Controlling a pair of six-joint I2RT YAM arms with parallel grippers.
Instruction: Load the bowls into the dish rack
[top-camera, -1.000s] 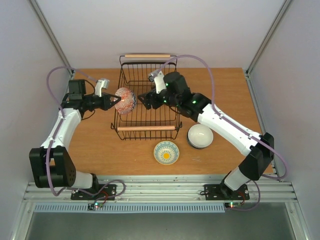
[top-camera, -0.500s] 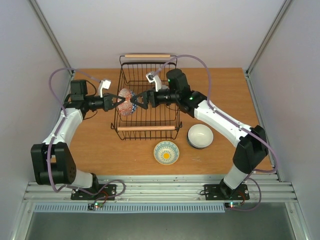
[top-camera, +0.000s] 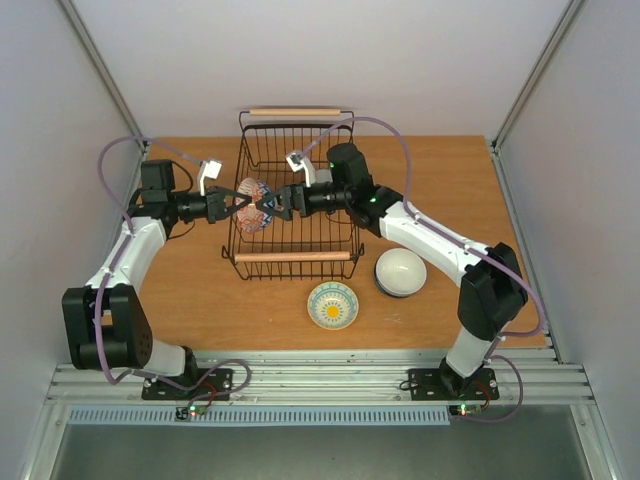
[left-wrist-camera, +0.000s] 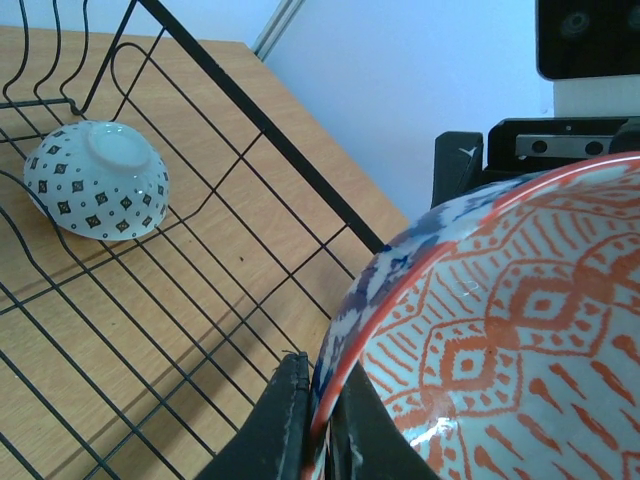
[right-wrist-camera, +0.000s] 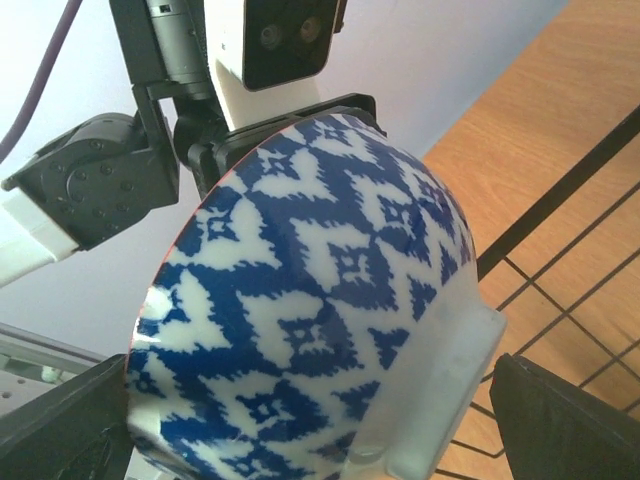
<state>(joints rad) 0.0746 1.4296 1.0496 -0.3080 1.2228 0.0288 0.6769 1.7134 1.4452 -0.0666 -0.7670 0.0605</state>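
Observation:
The bowl is on edge in my left gripper, held by its rim (left-wrist-camera: 345, 372). My right gripper should grab its foot (right-wrist-camera: 452, 378) and put the bowl in the dish rack with the opening facing down.
My left gripper (top-camera: 232, 205) is shut on the rim of a bowl (top-camera: 252, 203) and holds it on edge over the left side of the dish rack (top-camera: 295, 256). This bowl is red-patterned inside (left-wrist-camera: 500, 350) and blue and white outside (right-wrist-camera: 310, 290). The left fingertips (left-wrist-camera: 290, 420) pinch its rim. My right gripper (top-camera: 276, 204) faces it from the right, open wide, with the bowl's foot between the spread fingers (right-wrist-camera: 570, 420). A yellow-and-teal bowl (top-camera: 332, 305) sits on the table in front of the rack, and a pale bowl (top-camera: 400, 272) sits to the right of the rack.
An upturned bowl with a diamond pattern (left-wrist-camera: 97, 180) shows through the rack's wires (left-wrist-camera: 250, 110); I cannot tell whether it lies inside. The rack's far wooden handle (top-camera: 295, 111) is near the back wall. Both arms meet above the rack.
The left gripper turned the bowl on edge and moved it slightly right. The right gripper opened wider and slid left until its fingers flank the bowl's foot.

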